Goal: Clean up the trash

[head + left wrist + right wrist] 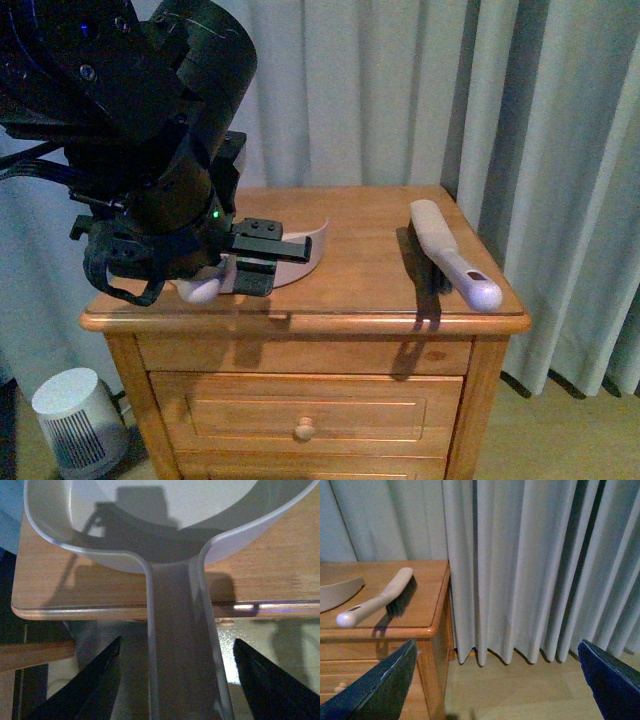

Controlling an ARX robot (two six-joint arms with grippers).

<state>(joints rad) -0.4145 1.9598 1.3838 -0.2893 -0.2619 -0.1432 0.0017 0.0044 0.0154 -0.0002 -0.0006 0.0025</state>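
I expect the dustpan [172, 520] to keep the wad of paper inside when I lift and carry it, because a raised rim [102, 551] curves around the dustpan's handle end.
No trash shows in any view; the wad of paper is hidden or out of view. A grey-white dustpan [300, 262] lies on the wooden nightstand [370, 260], its handle [180, 655] reaching past the front edge. My left gripper [262, 255] is open, and in the left wrist view [177, 642] its jaws stand either side of the handle without touching it. A white hand brush [450, 255] lies at the top's right side and also shows in the right wrist view [380, 600]. My right gripper [497, 647] is open and empty, off the nightstand's right side above the floor.
Grey curtains [400, 90] hang behind and to the right of the nightstand. A small white round appliance [75, 420] stands on the floor at its left. A drawer with a round knob [304, 430] is in the front. Wooden floor [520, 690] lies beside the nightstand.
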